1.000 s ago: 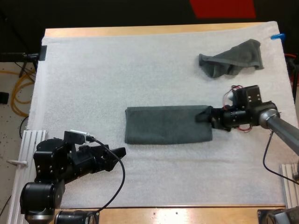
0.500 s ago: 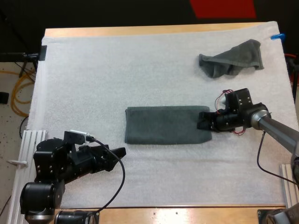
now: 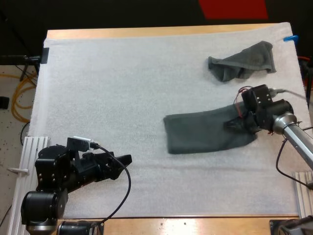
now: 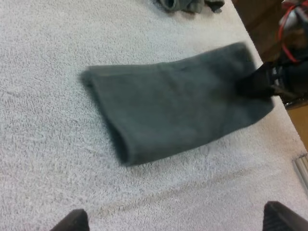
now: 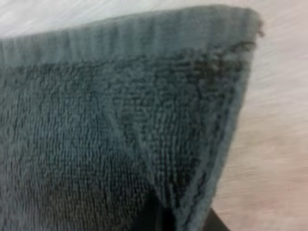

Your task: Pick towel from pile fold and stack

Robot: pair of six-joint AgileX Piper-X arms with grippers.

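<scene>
The folded dark grey-green towel (image 3: 199, 130) has its long edges (image 3: 203, 151) neatly lined up, so I expect its layers to slide along together as one flat packet when I pull it.
A folded dark grey-green towel (image 3: 203, 133) lies on the white mat (image 3: 122, 88) right of centre, slightly tilted, with its right end higher. My right gripper (image 3: 234, 125) is shut on that right end, and the towel's hemmed edge (image 5: 226, 125) is pinched close up. In the left wrist view the same towel (image 4: 173, 113) lies ahead, with the right gripper (image 4: 269, 83) at its far end. My left gripper (image 3: 125, 160) hovers open over bare mat near the front left, well clear of the towel; its fingertips (image 4: 72, 222) stand far apart.
A crumpled towel (image 3: 243, 61) lies at the back right of the mat, also seen as the crumpled towel (image 4: 188, 4) beyond the folded one. The mat's right edge and the wooden table (image 4: 262, 29) run close behind the right gripper.
My right gripper has shut on the folded towel's right end and dragged the towel to the right, tilting it. The left arm has stayed still.
</scene>
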